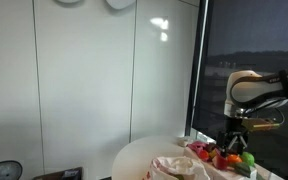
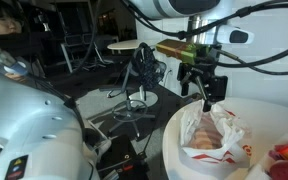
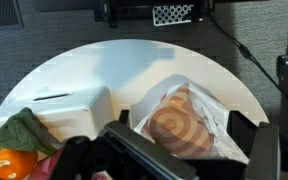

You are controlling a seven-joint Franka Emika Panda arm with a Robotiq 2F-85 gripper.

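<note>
The green leafy item's red end (image 3: 46, 165) is uncovered in the white box (image 3: 69, 115), so my open gripper goes on going there until its fingers are on both sides of that red end.
A crumpled white paper bag (image 3: 209, 110) lies open on the round white table (image 3: 104, 65). Inside it is a brown round item with a spiral pattern (image 3: 174, 125). In the wrist view my gripper (image 3: 181, 138) hangs open, high above the table. Nothing is held. In the second exterior view the gripper (image 2: 206, 88) (image 1: 234, 132) hovers over the bag (image 2: 212, 135) (image 1: 179, 165), a short way above it.
A white box (image 3: 69, 108) sits beside the bag, with an orange fruit (image 3: 14, 163) and a green leafy item (image 3: 24, 130) in it. Red and green toy foods (image 1: 229, 157) lie near the table's edge. Office chairs (image 2: 144, 65) stand beyond the table.
</note>
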